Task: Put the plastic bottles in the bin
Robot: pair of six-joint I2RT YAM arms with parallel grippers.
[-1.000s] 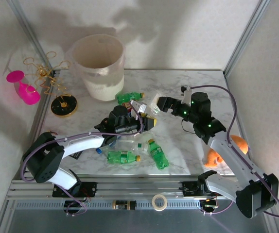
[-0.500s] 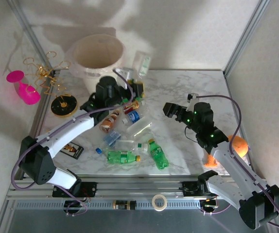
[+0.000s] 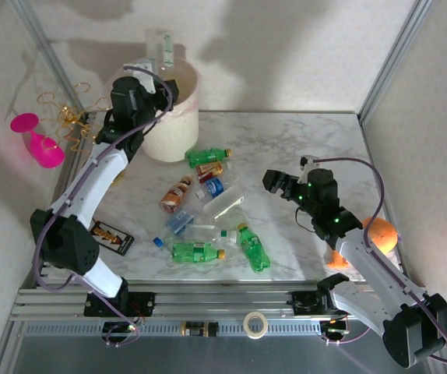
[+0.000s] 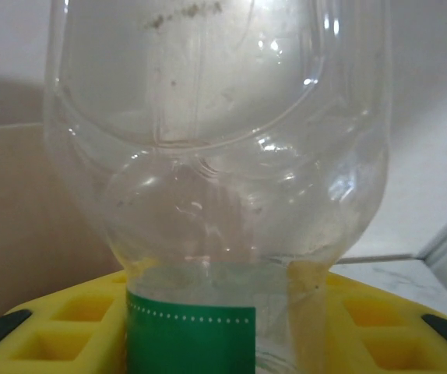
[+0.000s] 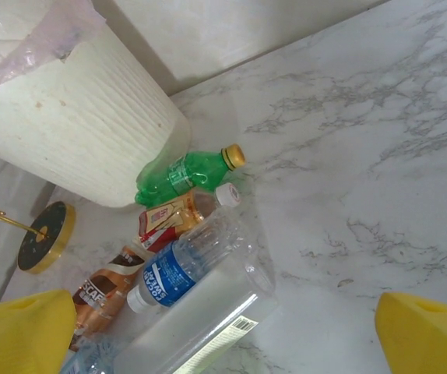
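Observation:
The bin [image 3: 170,134] is beside the left gripper and far from the green bottle [image 3: 254,248] by the right gripper, so the right gripper should pass that bottle to the left gripper.
My left gripper [image 3: 160,76] is raised over the cream-white bin [image 3: 167,134] at the back left, shut on a clear bottle with a green label [image 3: 161,48]. In the left wrist view that bottle [image 4: 216,156] stands between the yellow fingers [image 4: 60,327]. Several plastic bottles lie mid-table: green [image 3: 208,156], blue-labelled [image 3: 212,187], copper-brown [image 3: 177,195], a large clear one [image 3: 227,206], more green ones [image 3: 196,252]. My right gripper [image 3: 274,183] hovers open to their right. Its wrist view shows the bin [image 5: 75,125], a green bottle [image 5: 184,175] and the blue-labelled bottle [image 5: 177,269].
A pink wine glass [image 3: 36,140] and a gold wire stand on a black base [image 3: 103,169] sit left of the bin. A round orange object [image 3: 381,234] lies by the right arm. A black card [image 3: 110,236] lies near the front left. Metal frame posts flank the table.
My left arm has swung from the middle of the table up to the bin, carrying the clear bottle. The right gripper has drawn back a little and stays open.

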